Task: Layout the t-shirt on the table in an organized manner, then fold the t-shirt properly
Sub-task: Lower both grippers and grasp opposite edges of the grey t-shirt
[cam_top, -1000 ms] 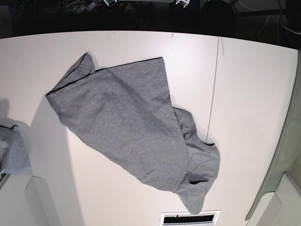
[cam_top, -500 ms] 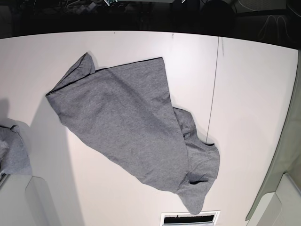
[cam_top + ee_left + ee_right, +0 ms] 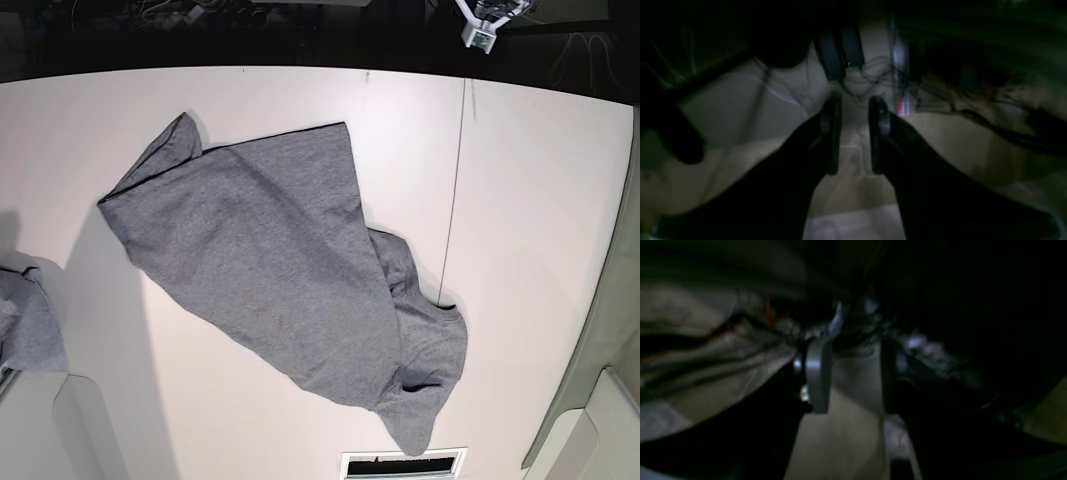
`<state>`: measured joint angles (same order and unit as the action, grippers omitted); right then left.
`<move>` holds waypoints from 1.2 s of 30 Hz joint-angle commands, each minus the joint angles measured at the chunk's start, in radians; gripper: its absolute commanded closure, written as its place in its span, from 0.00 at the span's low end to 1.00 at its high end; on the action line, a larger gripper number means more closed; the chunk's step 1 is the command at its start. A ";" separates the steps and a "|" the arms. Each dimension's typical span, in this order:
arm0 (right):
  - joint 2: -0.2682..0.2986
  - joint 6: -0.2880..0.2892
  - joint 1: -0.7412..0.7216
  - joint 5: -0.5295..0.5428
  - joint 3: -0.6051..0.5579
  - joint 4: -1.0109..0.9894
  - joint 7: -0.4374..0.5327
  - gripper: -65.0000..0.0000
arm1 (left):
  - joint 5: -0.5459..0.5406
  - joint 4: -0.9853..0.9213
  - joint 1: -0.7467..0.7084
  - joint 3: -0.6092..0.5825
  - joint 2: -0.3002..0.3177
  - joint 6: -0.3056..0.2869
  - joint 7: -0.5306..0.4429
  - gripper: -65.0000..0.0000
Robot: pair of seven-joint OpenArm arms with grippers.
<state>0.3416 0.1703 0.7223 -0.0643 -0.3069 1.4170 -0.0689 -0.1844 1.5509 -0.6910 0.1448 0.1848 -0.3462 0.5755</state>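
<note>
I expect the t-shirt to open out wider and show a hidden under layer when I pull it, because a flap peeks out past the straight upper edge.
The heather-grey t-shirt lies rumpled and slanted on the white table, running from the upper left to the lower right. One sleeve is bunched at its lower right end. A white piece of the left arm shows at the top edge, well clear of the shirt. In the dim left wrist view my left gripper is open with a narrow gap and holds nothing. The right wrist view shows my right gripper open and empty too. Neither wrist view shows the shirt.
A smaller bunch of grey cloth lies at the left edge. A thin dark seam crosses the table. A slotted vent sits at the front edge. Pale bin corners stand at the lower left and lower right.
A white piece of the left arm has come into the base view at the top right. The t-shirt has not moved.
</note>
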 commanded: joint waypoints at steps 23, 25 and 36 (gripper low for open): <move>-0.014 -0.053 -0.163 0.238 0.393 0.337 -0.099 0.63 | -0.334 0.454 0.180 0.032 0.201 -0.058 0.025 0.56; -0.031 -0.050 -0.224 0.238 0.397 0.281 -0.100 0.61 | -0.320 0.381 0.256 -0.026 0.200 -0.058 0.010 0.56; -0.156 0.001 -0.351 0.290 0.397 0.122 -0.116 0.38 | -0.288 -0.063 0.602 -0.140 0.172 -0.032 -0.049 0.56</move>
<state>0.1829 0.1619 0.3733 0.2203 0.0875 1.5249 -0.1986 -0.4614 1.4696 -0.1036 -0.0006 0.3462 -0.3767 0.5495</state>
